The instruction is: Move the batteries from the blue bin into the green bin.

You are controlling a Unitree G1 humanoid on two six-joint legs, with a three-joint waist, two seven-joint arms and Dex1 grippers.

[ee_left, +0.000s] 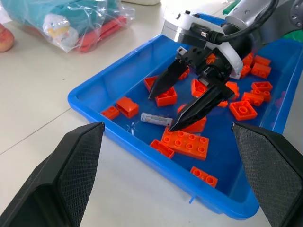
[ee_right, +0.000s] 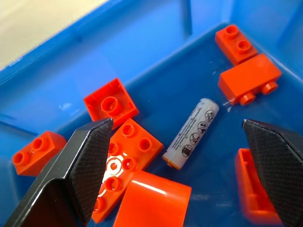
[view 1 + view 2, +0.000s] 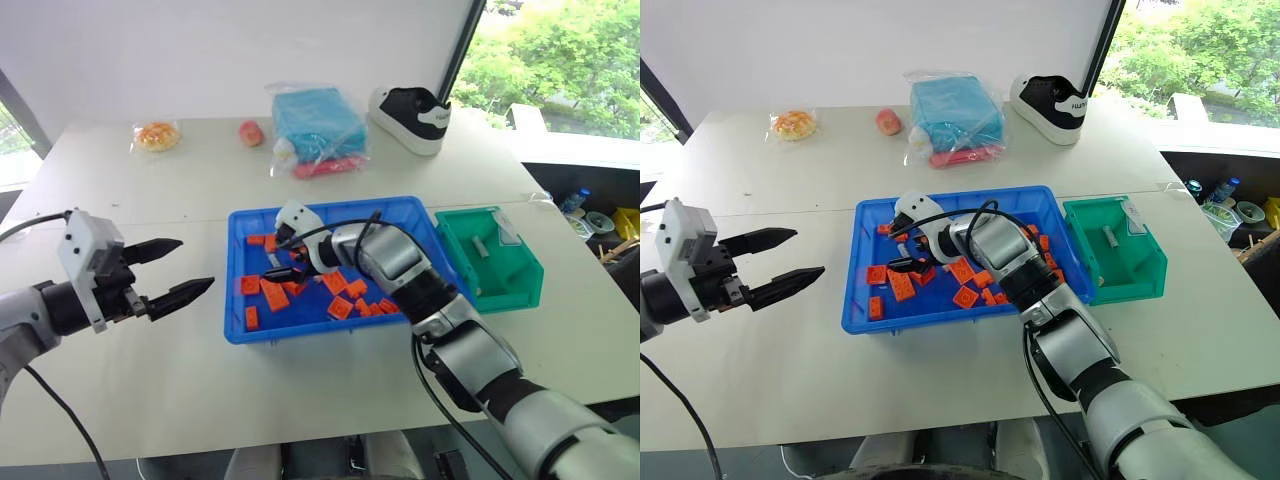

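Note:
The battery [image 2: 191, 134] is at a slant between my right gripper's fingers, next to the long orange brick [image 2: 127, 163], so closing the gripper at this angle will push the battery and the brick round and leave the gripper empty.
The blue bin [image 3: 300, 334] sits mid-table, strewn with orange bricks [image 3: 273, 295]. One of the batteries [image 2: 191, 132], a grey-silver cylinder, lies on the bin floor near its left end. My right gripper [image 3: 281, 257] is lowered into that end and stands open. Its fingers [image 1: 203, 105] straddle the battery [image 1: 156, 119] without touching it. The green bin [image 3: 490, 262] stands against the blue bin's right side, with another battery [image 3: 1107, 238] lying inside. My left gripper [image 3: 196, 264] hovers open and empty over the table, left of the blue bin.
At the back of the table are a plastic bag with blue cloth [image 3: 317, 128], a black-and-white shoe [image 3: 410, 118], a peach-coloured fruit [image 3: 251, 133] and a bagged snack [image 3: 157, 135]. Bricks [image 2: 111, 101] crowd close around the battery. The table's right edge runs just beyond the green bin.

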